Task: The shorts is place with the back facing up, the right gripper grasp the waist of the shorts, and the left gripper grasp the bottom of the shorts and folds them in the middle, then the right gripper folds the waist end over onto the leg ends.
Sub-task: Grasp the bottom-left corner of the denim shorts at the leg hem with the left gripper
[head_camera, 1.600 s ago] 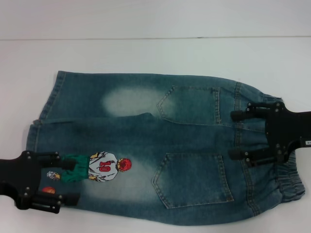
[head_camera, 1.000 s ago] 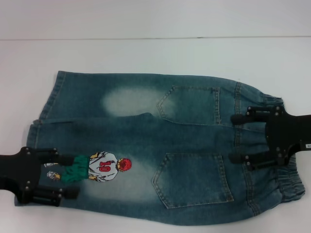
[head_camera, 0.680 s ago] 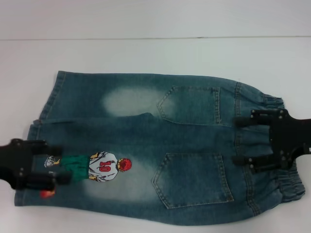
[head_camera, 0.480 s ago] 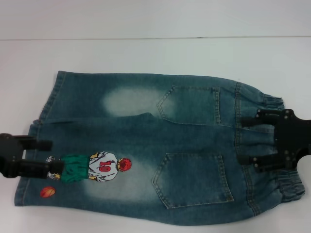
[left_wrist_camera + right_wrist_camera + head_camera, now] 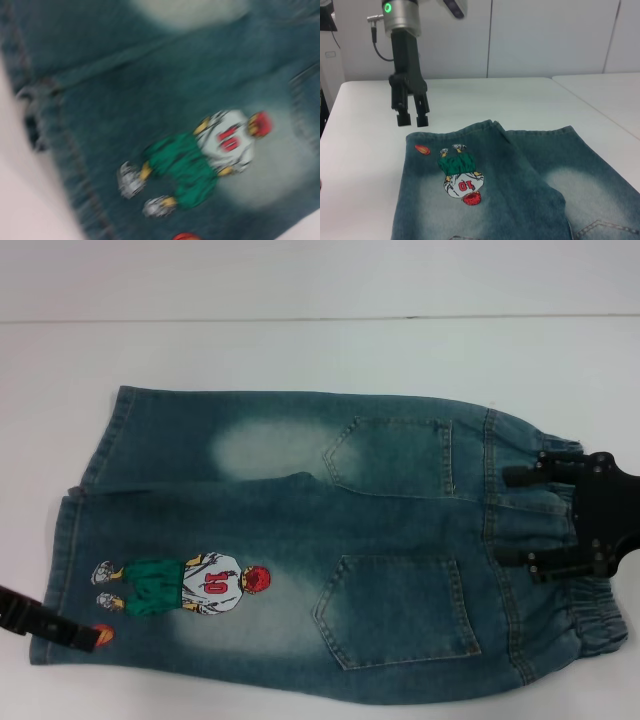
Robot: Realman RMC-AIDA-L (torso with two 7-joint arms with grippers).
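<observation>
The near leg's hem [image 5: 60,560] lies flat and free under the robot's open left gripper, so the gripper should keep going down until its fingers close on the hem corner [image 5: 40,654] by the orange ball.
The shorts [image 5: 300,540] lie flat on the white table, back pockets up. The waist [image 5: 590,610] is at the right and the bottom hems [image 5: 65,540] at the left. The cartoon print [image 5: 190,585] and a small orange ball [image 5: 103,635] sit near the hems. My right gripper [image 5: 520,518] hovers over the waistband, open, with nothing between its fingers. My left gripper [image 5: 412,120] hangs just over the near leg end, by the orange ball, its fingers wide apart and empty. In the head view only a black part of it [image 5: 40,623] shows at the lower left edge.
The white table [image 5: 300,350] stretches beyond the shorts on the far side and to the left. A second white table [image 5: 605,95] stands right up against the first to one side in the right wrist view. White wall panels rise behind the tables.
The left gripper has turned and moved down to the near corner of the leg end, partly covering the orange ball in the head view. The right gripper has slid slightly right along the waistband. The shorts have not moved.
</observation>
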